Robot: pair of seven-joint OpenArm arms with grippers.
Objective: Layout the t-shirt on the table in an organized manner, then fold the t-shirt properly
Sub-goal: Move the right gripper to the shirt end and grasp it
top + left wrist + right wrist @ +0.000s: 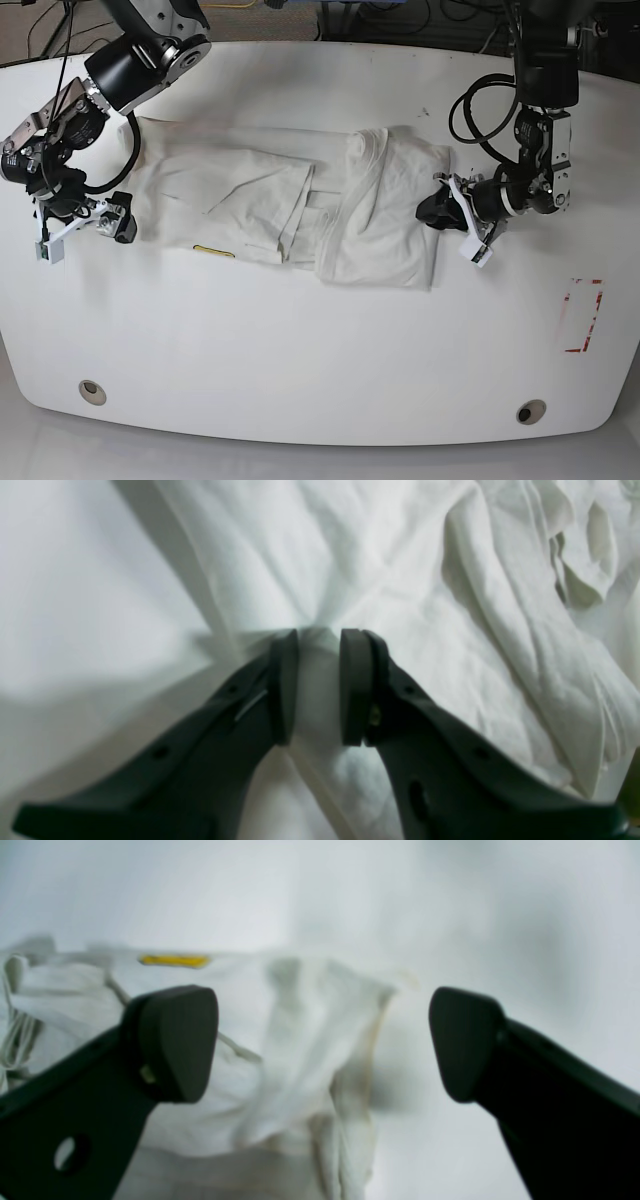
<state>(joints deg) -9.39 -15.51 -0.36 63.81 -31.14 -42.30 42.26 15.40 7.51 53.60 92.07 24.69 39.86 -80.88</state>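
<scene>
I see a yellow sliver (214,251) along the white t-shirt's front edge (215,195), so I should expect a bigger graphic hidden underneath when I pull the cloth.
The white t-shirt (300,200) lies crumpled and partly folded across the table (320,340); its graphic is hidden but for a yellow sliver. A sliver of its yellow graphic (214,251) shows at the front left edge, and in the right wrist view (173,960). My left gripper (432,209) is shut on a fold at the shirt's right edge; in the left wrist view the gripper (318,635) pinches cloth (380,565) between its pads. My right gripper (122,216) is open and empty at the shirt's left edge; in its own view the gripper (320,1040) frames a bunched corner (305,1050).
A red-outlined rectangle (583,315) is marked on the table's right side. Two metal grommet holes (92,390) (530,411) sit near the front edge. A black cable loop (478,110) hangs by the arm on the right.
</scene>
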